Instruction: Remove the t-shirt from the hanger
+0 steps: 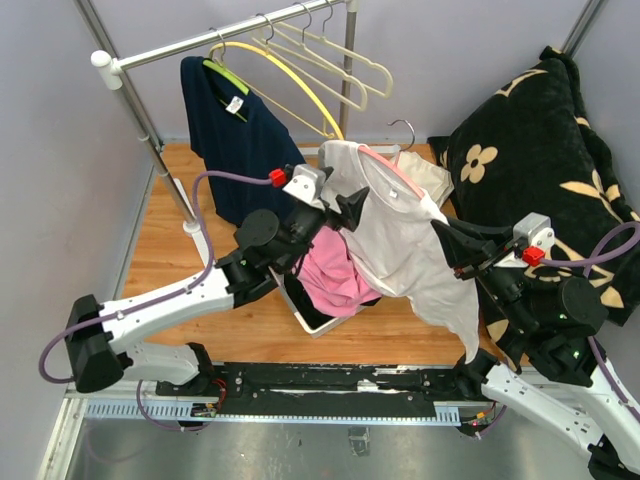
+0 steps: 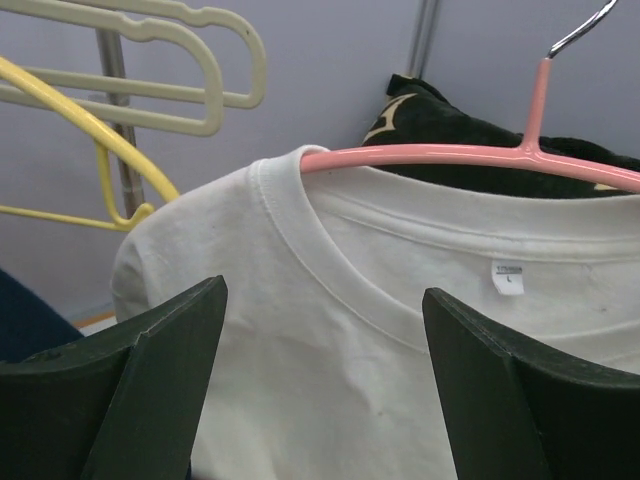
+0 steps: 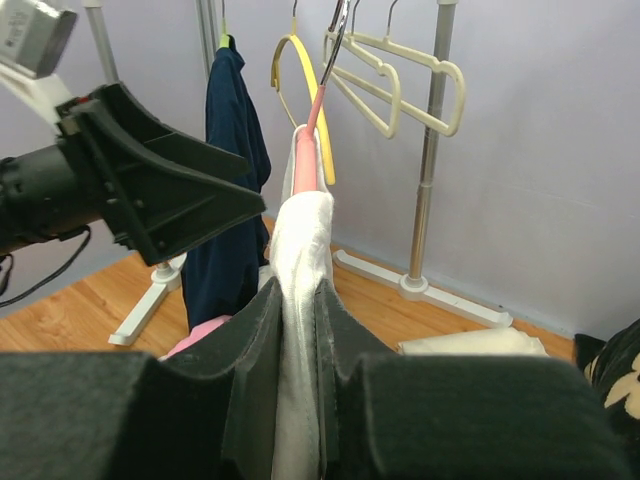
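Next, my left gripper pulls the t-shirt's collar (image 2: 285,205) toward the pink hanger's hook, then grips the hanger's stem, since the hanger's arm is inside the t-shirt's shoulder (image 2: 205,222).
A white t-shirt (image 1: 405,240) hangs on a pink hanger (image 1: 395,172) held in the air above the table. My right gripper (image 1: 447,240) is shut on the shirt's right shoulder; in the right wrist view the white cloth (image 3: 298,330) is pinched between its fingers, with the pink hanger (image 3: 305,165) rising above. My left gripper (image 1: 352,205) is open at the shirt's left shoulder. In the left wrist view its jaws stand wide apart before the collar (image 2: 330,270), with the pink hanger (image 2: 470,157) running through the neck.
A rail (image 1: 230,35) at the back carries a navy shirt (image 1: 235,140), a yellow hanger (image 1: 290,85) and cream hangers (image 1: 330,50). A basket (image 1: 312,318) with pink cloth (image 1: 335,275) sits under the shirt. A black flowered blanket (image 1: 540,170) lies at the right.
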{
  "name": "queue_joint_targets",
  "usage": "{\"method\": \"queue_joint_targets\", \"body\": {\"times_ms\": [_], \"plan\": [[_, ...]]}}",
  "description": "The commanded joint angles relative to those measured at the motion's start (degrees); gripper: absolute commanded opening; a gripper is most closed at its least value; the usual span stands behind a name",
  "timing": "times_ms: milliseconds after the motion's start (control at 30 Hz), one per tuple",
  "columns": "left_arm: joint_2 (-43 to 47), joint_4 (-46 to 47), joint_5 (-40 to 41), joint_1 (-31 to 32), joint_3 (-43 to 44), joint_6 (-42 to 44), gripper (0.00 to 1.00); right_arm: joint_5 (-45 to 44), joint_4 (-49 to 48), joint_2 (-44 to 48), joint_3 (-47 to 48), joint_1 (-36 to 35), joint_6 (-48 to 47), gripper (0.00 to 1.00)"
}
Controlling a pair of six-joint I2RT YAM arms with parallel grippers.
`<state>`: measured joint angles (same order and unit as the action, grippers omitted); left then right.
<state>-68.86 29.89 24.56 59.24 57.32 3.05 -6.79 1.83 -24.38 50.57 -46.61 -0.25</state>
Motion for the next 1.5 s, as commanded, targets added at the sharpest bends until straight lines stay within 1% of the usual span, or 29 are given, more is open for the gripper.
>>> {"method": "queue_joint_targets", "body": {"times_ms": [0,200,300,333,400,533,567,600,800,900,1000,1167,1267,1333,1400,1433,1467], "plan": [[-5.1,4.1,-0.2,-1.8,4.3,1.9,0.84,1.0,-3.7,1.0,0.0,-0.7,-0.2,0.01],[-8.7,6.2,-0.4,-4.3,5.9,1.5,0.83,1.6,-3.6,1.2,0.0,-0.8,-0.2,0.01],[-9.5,6.7,-0.8,-5.4,6.4,1.8,0.76,1.6,-3.5,1.3,0.0,-0.7,-0.2,0.01],[-9.6,6.7,-1.1,-5.8,6.6,1.8,0.70,1.5,-3.5,1.3,0.0,-0.8,-0.2,0.01],[-9.4,7.1,-2.4,-6.2,6.7,1.9,0.55,1.5,-3.6,1.3,0.0,-0.7,-0.2,0.01],[-9.4,7.5,-5.9,-6.4,7.2,2.7,0.12,1.2,-3.5,1.3,-0.1,-0.7,-0.3,0.01],[-9.4,7.5,-6.9,-6.4,7.3,2.7,0.04,1.0,-3.5,1.3,-0.1,-0.7,-0.4,0.01],[-9.5,7.4,-7.5,-6.4,7.3,2.7,0.01,0.8,-3.5,1.3,-0.2,-0.7,-0.4,0.01],[-9.7,6.8,-5.4,-6.5,8.2,3.6,0.01,0.6,-3.3,2.0,-0.4,-0.8,-0.5,0.01],[-9.5,6.7,-8.8,-6.5,8.5,3.6,0.00,0.1,-3.5,2.1,-0.5,-0.7,-0.9,0.01],[-9.0,6.0,-18.8,-6.5,8.9,3.6,0.01,-0.3,-3.8,1.7,-0.7,-0.7,-1.1,0.01],[-9.6,-0.9,-38.0,-6.5,13.7,2.3,0.01,-1.4,-5.7,1.3,-1.9,-0.8,-1.2,0.01],[-10.0,-4.0,-45.9,-6.4,15.0,1.9,0.01,-1.9,-7.5,1.3,-3.2,-0.7,-1.2,0.01],[-10.1,-6.0,-47.0,-6.3,15.5,1.5,0.01,-1.9,-8.2,1.3,-3.6,-0.7,-1.2,0.01],[-9.9,-7.8,-45.1,-6.4,15.7,1.4,0.01,-2.0,-8.4,1.4,-3.8,-0.7,-1.1,0.01],[-9.8,-8.7,-42.8,-6.3,15.7,1.5,0.03,-1.9,-8.4,1.4,-3.9,-0.7,-1.1,0.01],[-9.6,-9.5,-40.3,-6.3,15.6,1.7,0.11,-1.9,-8.3,1.6,-4.0,-0.8,-1.1,0.01]]}}
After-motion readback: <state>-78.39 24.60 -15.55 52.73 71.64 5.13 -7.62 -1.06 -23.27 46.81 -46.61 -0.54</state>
